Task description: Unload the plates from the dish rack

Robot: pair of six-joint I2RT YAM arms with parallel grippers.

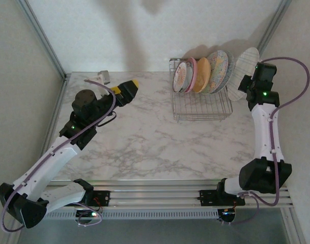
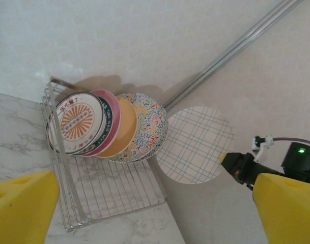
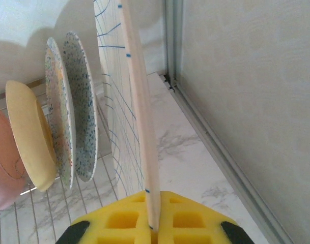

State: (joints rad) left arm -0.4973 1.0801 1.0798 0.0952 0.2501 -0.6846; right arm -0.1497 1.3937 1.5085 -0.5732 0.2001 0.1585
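Note:
I should keep moving my open left gripper toward the plate [image 1: 243, 70] and close it on the grid-patterned plate's opposite edge [image 1: 250, 52], as that edge is free of my right gripper.
The silver wire dish rack [image 1: 200, 104] stands at the back right of the marble table. Leaning in a row inside it are a white plate with an orange centre [image 1: 180, 76], a pink one [image 1: 190, 74], an orange-yellow one [image 1: 201, 75] and a speckled floral one [image 1: 217, 71]. My right gripper [image 3: 153, 223] is shut on the rim of the pale grid-patterned plate [image 3: 137, 101], which stands on edge in the air just right of the rack [image 2: 114, 188]. My left gripper [image 1: 132, 85] hovers open at the back left, far from the rack, with nothing between its yellow fingers [image 2: 22, 203].
Metal frame posts [image 1: 43, 38] and pale walls close in the table on the left, the back and the right; the held plate [image 1: 245, 71] is close to the right wall. The marble [image 1: 144, 142] in front of the rack is bare.

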